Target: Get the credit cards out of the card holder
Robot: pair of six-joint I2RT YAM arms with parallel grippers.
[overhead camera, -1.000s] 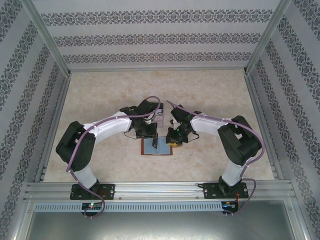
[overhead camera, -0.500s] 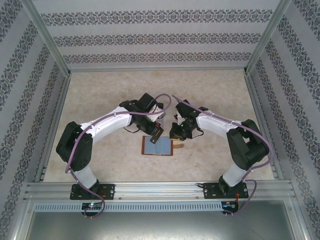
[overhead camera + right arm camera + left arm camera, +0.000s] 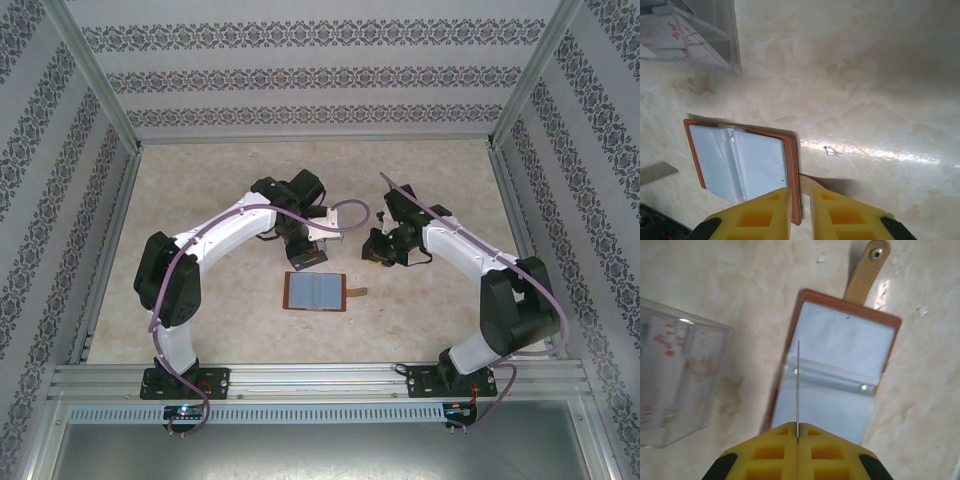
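Observation:
The credit card [image 3: 798,382] is upright and free of the card holder. My left gripper should keep going to the clear rack [image 3: 680,375] and let go of the card in the rear slot.
The card holder [image 3: 315,292] lies open and flat on the table, brown rim around a grey-blue inside, its snap tab [image 3: 867,269] pointing right. In the left wrist view, my left gripper [image 3: 798,427] is shut on one of the credit cards [image 3: 798,385], seen edge-on as a thin line above the holder [image 3: 840,365]. From above, that gripper [image 3: 306,255] hovers just behind the holder. My right gripper [image 3: 801,192] hangs over the holder's tab side, jaws a narrow gap apart with nothing between them. It sits to the right of the holder [image 3: 376,250].
A clear ridged plastic rack [image 3: 675,380] stands on the table just behind the holder, also at the upper left of the right wrist view [image 3: 695,35]. The marbled tabletop [image 3: 440,190] is bounded by patterned walls and aluminium rails.
Both grippers have risen and drawn back from the card holder. The left one carried a card up and away from it; the right one swung out to the right.

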